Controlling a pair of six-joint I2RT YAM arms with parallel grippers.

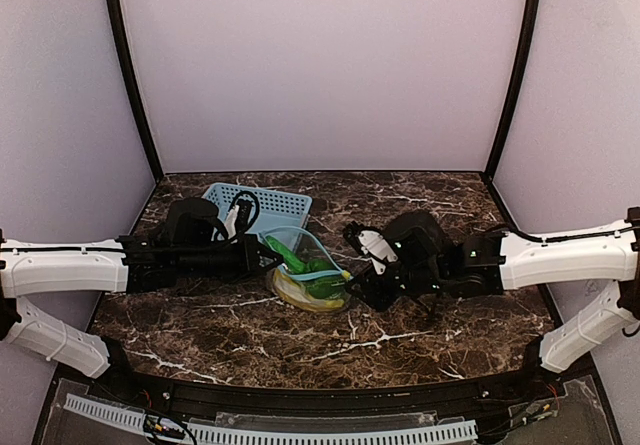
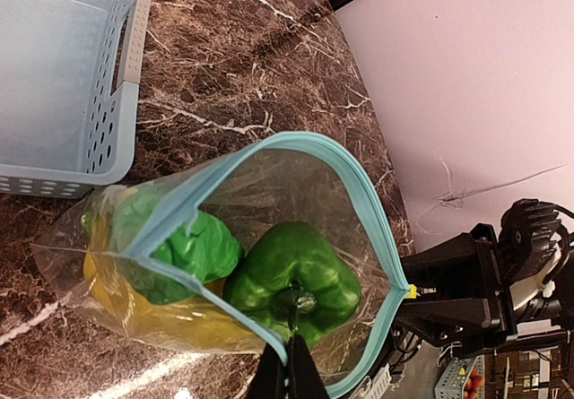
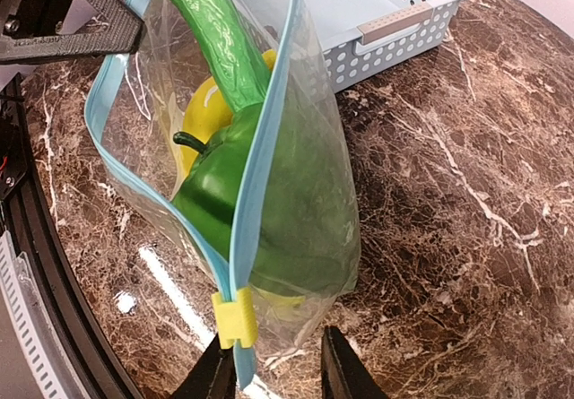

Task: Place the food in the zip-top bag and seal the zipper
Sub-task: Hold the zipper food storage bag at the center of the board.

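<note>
My left gripper is keeping the bag's opening (image 1: 298, 253) open, far from the yellow slider, so it should pinch the slider (image 1: 346, 275) while my right gripper holds the zipper's end.
The clear zip-top bag (image 1: 306, 265) stands on the table with its mouth held open, and the food is inside it. A dark green bell pepper (image 2: 296, 282), a green cucumber piece (image 3: 220, 40) and the yellow banana (image 3: 202, 108) show through it. My left gripper (image 2: 291, 377) is shut on the near stretch of the light-blue zipper (image 2: 359, 184). My right gripper (image 3: 280, 377) is open at the opposite end of the bag. The yellow slider (image 3: 235, 318) sits against its left finger, and the bag's lower corner lies between the jaws.
A light-blue slotted basket (image 1: 262, 205) stands just behind the bag, beside my left arm. The dark marble table (image 1: 420, 335) stretches around it. Purple walls and black frame posts (image 1: 128, 75) close the back and sides.
</note>
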